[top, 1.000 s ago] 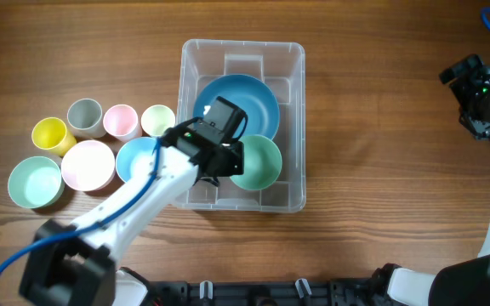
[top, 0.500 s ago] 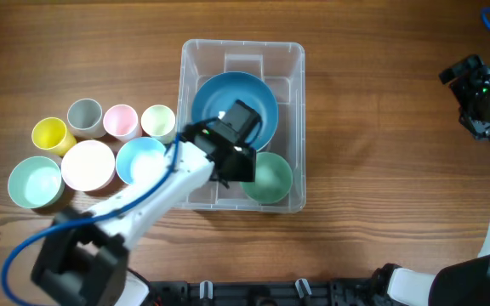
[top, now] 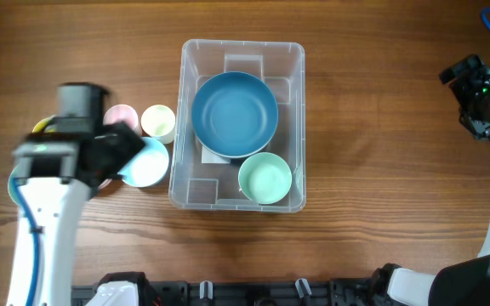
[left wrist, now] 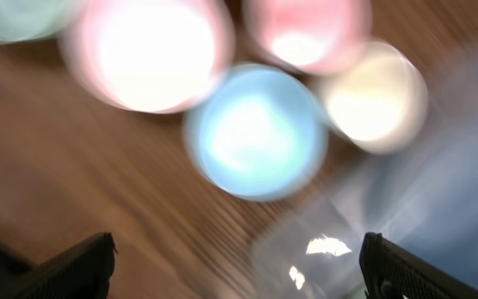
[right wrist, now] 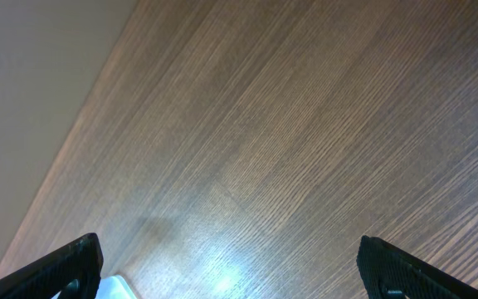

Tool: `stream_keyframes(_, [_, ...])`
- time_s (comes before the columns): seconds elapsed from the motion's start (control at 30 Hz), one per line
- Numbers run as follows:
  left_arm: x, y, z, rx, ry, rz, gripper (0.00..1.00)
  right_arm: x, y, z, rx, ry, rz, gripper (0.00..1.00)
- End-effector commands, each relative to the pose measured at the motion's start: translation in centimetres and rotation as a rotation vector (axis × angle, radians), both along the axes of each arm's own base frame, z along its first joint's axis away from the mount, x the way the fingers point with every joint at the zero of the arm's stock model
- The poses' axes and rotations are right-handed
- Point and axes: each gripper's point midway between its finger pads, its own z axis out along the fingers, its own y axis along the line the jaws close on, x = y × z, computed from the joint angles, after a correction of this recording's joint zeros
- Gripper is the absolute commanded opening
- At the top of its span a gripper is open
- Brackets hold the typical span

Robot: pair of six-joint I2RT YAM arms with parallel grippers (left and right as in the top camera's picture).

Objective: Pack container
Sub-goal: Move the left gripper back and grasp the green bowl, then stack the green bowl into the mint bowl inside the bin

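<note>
My left gripper keeps going toward the outer mint green bowl's rim (top: 11, 191), which faces open wood beyond the pink bowl, and closes there.
The clear container (top: 242, 46) stands mid-table. Inside it sit a large blue bowl (top: 235, 115) and, at the front right corner, a mint green bowl (top: 265, 178). My left gripper (top: 124, 146) hovers over the bowls left of the container, open and empty. Its wrist view is blurred by motion: the left gripper (left wrist: 239, 274) has wide-apart fingers (left wrist: 73, 270) above a light blue bowl (left wrist: 256, 131), with the container's corner (left wrist: 372, 224) at the right. My right gripper (top: 475, 93) stays at the far right edge. In the right wrist view the right gripper (right wrist: 231, 266) is open over bare wood.
Left of the container lie a light blue bowl (top: 147, 161), a pink cup (top: 122, 115) and a cream cup (top: 158, 121). A yellow cup (top: 41, 127) is partly hidden by my left arm. A pink bowl (left wrist: 148, 54) shows in the left wrist view.
The left gripper opened and let go of the green bowl, which now rests in the container's front right corner. The left arm then swung left over the bowls. The right arm stayed still.
</note>
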Motion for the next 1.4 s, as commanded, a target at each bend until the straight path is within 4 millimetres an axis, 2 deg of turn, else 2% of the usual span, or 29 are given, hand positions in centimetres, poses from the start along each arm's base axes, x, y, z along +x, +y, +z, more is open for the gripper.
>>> stream_keyframes(0.0, [-3.1,6.9,-2.3,0.024,0.069,0.371,0.98,0.2,0.1,-0.2,0.012,0.001,0.0,1.0])
stream_keyframes(0.1, [-6.1,12.4,-4.7,0.022,0.084,0.629,1.0,0.2,0.1,-0.2,0.013,0.001,-0.001,1.0])
stream_keyframes(0.2, [-8.2,15.3,-6.7,-0.054,0.079,0.81,1.0,0.2,0.1,-0.2,0.012,0.001,0.0,1.0])
stream_keyframes(0.3, [-9.3,17.7,-8.6,-0.084,0.077,0.922,0.98,0.2,0.1,-0.2,0.012,0.001,0.0,1.0])
stream_keyframes(0.43, [-9.1,19.3,-11.1,-0.146,0.084,0.974,0.94,0.2,0.1,-0.2,0.012,0.001,0.0,1.0])
stream_keyframes(0.57, [-7.9,20.8,-13.4,-0.163,0.083,0.977,0.79,0.2,0.1,-0.2,0.012,0.001,0.0,1.0])
stream_keyframes(0.7, [-6.8,21.3,-16.8,-0.211,0.118,0.954,0.71,0.2,0.1,-0.2,0.012,0.001,0.0,1.0])
stream_keyframes(0.77, [-6.3,21.2,-18.0,-0.235,0.126,0.912,0.54,0.2,0.1,-0.2,0.012,0.001,0.0,1.0])
stream_keyframes(0.8, [-6.2,21.1,-18.4,-0.247,0.131,0.911,0.49,0.2,0.1,-0.2,0.012,0.001,0.0,1.0])
stream_keyframes(0.83, [-6.1,21.1,-18.7,-0.253,0.136,0.91,0.38,0.2,0.1,-0.2,0.012,0.001,0.0,1.0])
stream_keyframes(0.87, [-6.1,21.0,-18.7,-0.254,0.138,0.91,0.32,0.2,0.1,-0.2,0.012,0.001,0.0,1.0])
stream_keyframes(0.9, [-6.1,21.1,-18.7,-0.252,0.137,0.904,0.17,0.2,0.1,-0.2,0.012,0.001,0.0,0.99])
stream_keyframes(0.93, [-6.0,21.0,-18.5,-0.254,0.131,0.896,0.07,0.2,0.1,-0.2,0.012,0.001,0.0,1.0])
stream_keyframes(0.97, [-5.9,20.9,-18.4,-0.26,0.126,0.891,0.04,0.2,0.1,-0.2,0.012,0.001,0.0,1.0])
stream_keyframes(1.1, [-6.2,20.5,-16.7,-0.253,0.11,0.891,0.04,0.2,0.1,-0.2,0.012,0.001,0.0,1.0])
stream_keyframes(1.23, [-6.5,20.2,-13.5,-0.226,0.045,0.908,0.04,0.2,0.1,-0.2,0.012,0.001,0.0,1.0])
stream_keyframes(1.37, [-5.8,19.0,-7.3,-0.196,-0.138,0.834,0.04,0.2,0.1,-0.2,0.012,0.001,0.0,1.0])
